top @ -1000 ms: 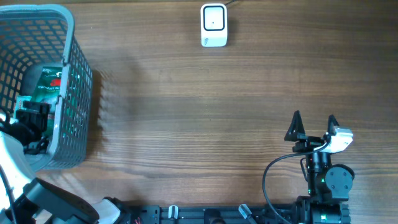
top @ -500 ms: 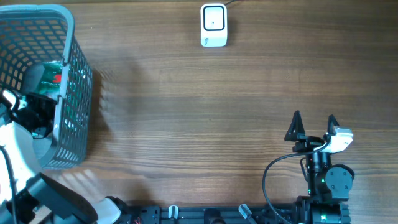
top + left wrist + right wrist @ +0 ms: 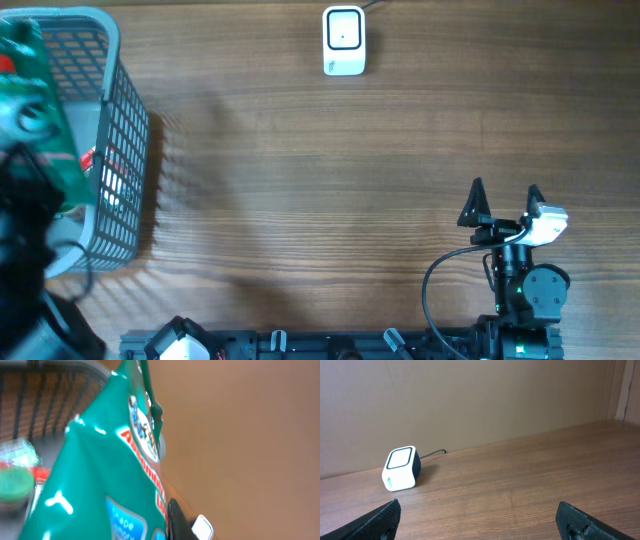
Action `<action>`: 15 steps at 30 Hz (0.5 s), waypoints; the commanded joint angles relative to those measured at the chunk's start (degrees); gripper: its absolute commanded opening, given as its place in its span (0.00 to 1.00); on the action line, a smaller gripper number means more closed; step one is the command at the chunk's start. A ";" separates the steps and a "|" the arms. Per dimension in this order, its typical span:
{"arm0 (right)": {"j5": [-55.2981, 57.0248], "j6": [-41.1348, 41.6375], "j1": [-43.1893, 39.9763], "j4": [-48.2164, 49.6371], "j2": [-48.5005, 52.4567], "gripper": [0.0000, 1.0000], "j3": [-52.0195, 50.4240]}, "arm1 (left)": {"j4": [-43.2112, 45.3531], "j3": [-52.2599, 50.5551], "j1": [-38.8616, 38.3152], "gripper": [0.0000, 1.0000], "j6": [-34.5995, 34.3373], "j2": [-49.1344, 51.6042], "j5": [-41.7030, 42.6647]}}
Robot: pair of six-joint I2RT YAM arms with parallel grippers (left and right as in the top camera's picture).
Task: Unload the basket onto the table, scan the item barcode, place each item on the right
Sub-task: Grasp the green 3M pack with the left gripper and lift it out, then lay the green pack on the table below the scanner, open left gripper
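The green bag is above the grey basket and the wood tabletop is clear, so the robot's left gripper should keep moving across and let go of the bag near the right gripper.
A glossy green 3M pack with red and blue print hangs above the grey wire basket, and my left gripper is shut on its edge. Only one black finger shows beside the pack. From overhead the pack is a blurred green shape over the basket at the far left. No barcode shows on it. The white scanner stands at the table's back middle. My right gripper rests open near the front right, its fingers wide apart with nothing between them; the scanner lies ahead to its left.
Other packets stay in the basket, among them a round green-topped one with red beside it. A thin cable runs from the scanner to the back wall. Wood tabletop lies between basket and right arm.
My left gripper has shut on the green pack and lifted it up out of the basket toward the camera. The right arm has not moved.
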 commanded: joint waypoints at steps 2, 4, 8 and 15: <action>0.57 -0.68 -0.09 0.31 -0.22 1.00 0.02 | -14.08 -0.11 0.11 0.04 -0.17 -4.00 6.58; 0.59 -0.68 -0.09 0.31 -0.22 1.00 0.02 | -18.16 -0.11 0.09 0.04 3.80 -4.20 8.83; 0.57 -0.68 -0.09 0.31 -0.22 1.00 0.02 | -24.20 -0.11 0.11 0.04 13.79 -4.17 15.10; 0.57 -0.68 -0.09 0.31 -0.22 1.00 0.02 | -33.29 -0.11 0.11 0.04 18.10 -4.17 15.08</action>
